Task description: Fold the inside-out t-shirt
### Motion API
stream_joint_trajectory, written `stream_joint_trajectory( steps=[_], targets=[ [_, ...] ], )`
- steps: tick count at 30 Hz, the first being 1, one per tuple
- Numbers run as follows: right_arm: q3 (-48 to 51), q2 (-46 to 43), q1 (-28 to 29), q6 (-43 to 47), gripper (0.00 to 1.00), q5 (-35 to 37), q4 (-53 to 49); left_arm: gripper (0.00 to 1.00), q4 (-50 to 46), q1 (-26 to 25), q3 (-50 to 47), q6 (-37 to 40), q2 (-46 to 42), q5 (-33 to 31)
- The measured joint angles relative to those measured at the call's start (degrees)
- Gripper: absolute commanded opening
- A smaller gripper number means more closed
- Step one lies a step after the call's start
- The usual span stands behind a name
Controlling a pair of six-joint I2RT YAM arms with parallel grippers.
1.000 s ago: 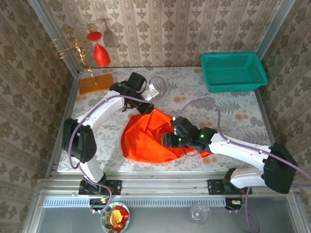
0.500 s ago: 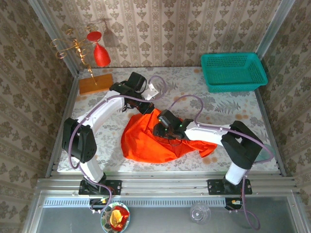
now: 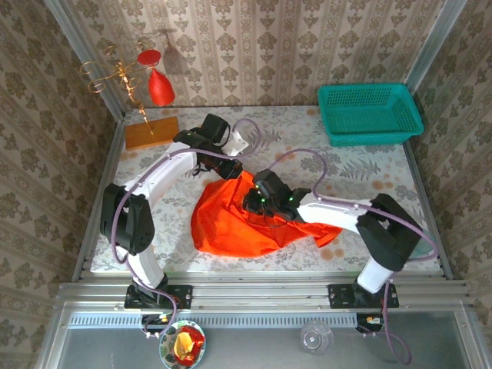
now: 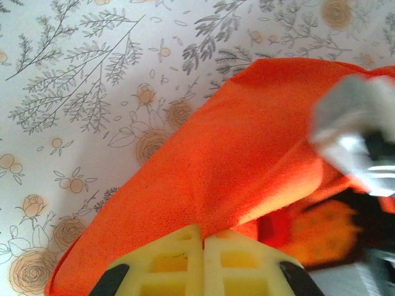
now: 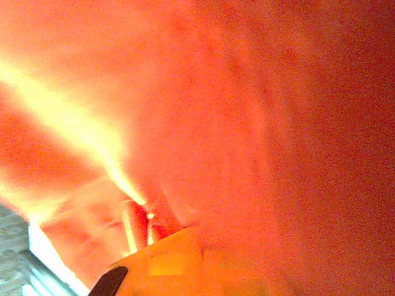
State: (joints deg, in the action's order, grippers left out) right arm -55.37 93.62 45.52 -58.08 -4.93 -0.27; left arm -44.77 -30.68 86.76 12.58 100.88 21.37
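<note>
The robot's left gripper should take the t-shirt's free side edge (image 3: 197, 220) and spread it wide, because the t-shirt lies bunched where the robot's grippers pinch it close together (image 3: 240, 192).
The inside-out t-shirt (image 3: 227, 227) lies as a bunched bright orange-red heap on the floral table (image 3: 361, 184), a little left of the middle. My left gripper (image 3: 228, 171) is at the heap's far tip. In the left wrist view its yellow fingers (image 4: 176, 256) are pressed together, and cloth of the t-shirt (image 4: 247, 148) rises from between them. My right gripper (image 3: 257, 204) is pushed into the heap's right side. In the right wrist view the t-shirt (image 5: 259, 111) surrounds the camera, and a fold runs into the shut right gripper (image 5: 201, 249).
A teal basket (image 3: 369, 114) stands at the back right. An orange-brown wooden block (image 3: 151, 132) and a red wine glass on a gold stand (image 3: 160, 86) are at the back left. Patterned walls close in three sides. The right arm's cable (image 3: 307, 157) loops above the shirt.
My right arm has swung left and away from the front edge, carrying its gripper deeper into the shirt's right side. The left arm and its hold have stayed put.
</note>
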Motion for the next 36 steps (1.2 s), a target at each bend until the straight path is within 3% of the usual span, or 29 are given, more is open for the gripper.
stream_joint_trajectory(
  steps=[6, 13, 15, 18, 26, 36],
  targets=[
    [0.0, -16.1, 0.0, 2.3, 0.0, 1.2, -6.8, 0.0, 1.5, 2.3, -0.3, -1.9, 1.0, -0.4],
    [-1.9, -32.6, -1.2, 5.6, 0.0, 7.3, -21.1, 0.05, 5.6, 5.6, -4.3, -5.9, 0.3, 0.5],
    [-1.9, -36.5, -3.2, 6.1, 0.0, 9.4, -25.6, 0.2, 7.3, 7.0, -7.0, -7.4, -1.0, 1.1],
    [-0.4, -41.5, -7.9, 7.0, 0.0, 12.2, -30.4, 0.3, 9.9, 9.0, -11.3, -9.8, -4.3, 2.1],
    [12.0, -44.0, -19.9, 9.8, 0.0, 18.1, -40.4, 0.43, 14.2, 9.7, -23.7, -14.2, -19.4, 1.1],
    [15.0, -44.0, -22.4, 11.5, 0.0, 18.3, -41.7, 0.58, 13.8, 9.6, -47.2, -26.9, -41.3, -4.1]
  ],
)
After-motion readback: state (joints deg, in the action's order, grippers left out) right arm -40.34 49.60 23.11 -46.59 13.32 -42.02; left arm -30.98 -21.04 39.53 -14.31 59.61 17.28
